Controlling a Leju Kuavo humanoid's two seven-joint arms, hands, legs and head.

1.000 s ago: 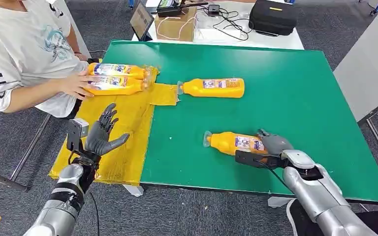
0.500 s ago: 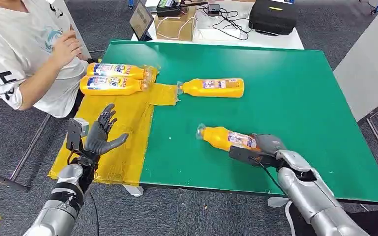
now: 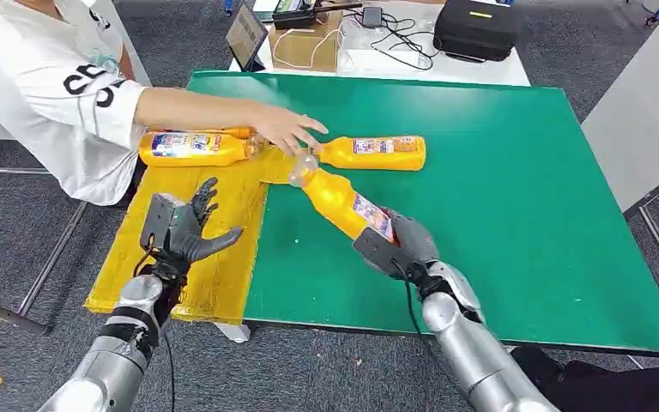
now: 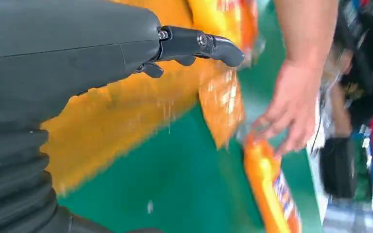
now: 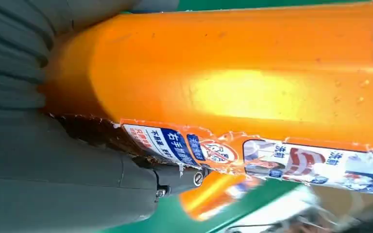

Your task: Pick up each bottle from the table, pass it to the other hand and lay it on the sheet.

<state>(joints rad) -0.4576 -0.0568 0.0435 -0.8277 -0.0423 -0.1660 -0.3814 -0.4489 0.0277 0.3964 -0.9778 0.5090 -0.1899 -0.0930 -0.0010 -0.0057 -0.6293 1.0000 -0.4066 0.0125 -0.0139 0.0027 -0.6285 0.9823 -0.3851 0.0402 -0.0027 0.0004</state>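
I should expect the big logo hidden underneath to face up when I put the held orange bottle point(image 3: 336, 202) down on its side, because its small-print label point(image 3: 372, 215) is showing.
My right hand point(image 3: 403, 245) grips an orange bottle point(image 3: 341, 201) by its base and holds it tilted above the green table point(image 3: 515, 189), cap toward the far left. Up close its torn label point(image 5: 272, 153) shows against my right hand point(image 5: 53, 160). My left hand point(image 3: 185, 232) hovers open above the yellow sheet point(image 3: 223, 223), fingers spread; its fingertip point(image 4: 223, 48) shows over the yellow sheet point(image 4: 126, 111). A second orange bottle point(image 3: 373, 153) lies on the table beside the sheet. Another bottle point(image 3: 190, 148) lies on the sheet's far end, with one more partly hidden behind a person's arm.
A person in a white shirt point(image 3: 51, 86) stands at the far left and reaches a hand point(image 3: 287, 130) over the sheet toward the lying bottle's cap. Behind the table sit a cardboard box point(image 3: 307, 45), cables and a black case point(image 3: 476, 27).
My right hand has lifted the bottle off the table and carried it left and away, cap raised. The person's arm has reached out across the sheet. My left hand shifted slightly right.
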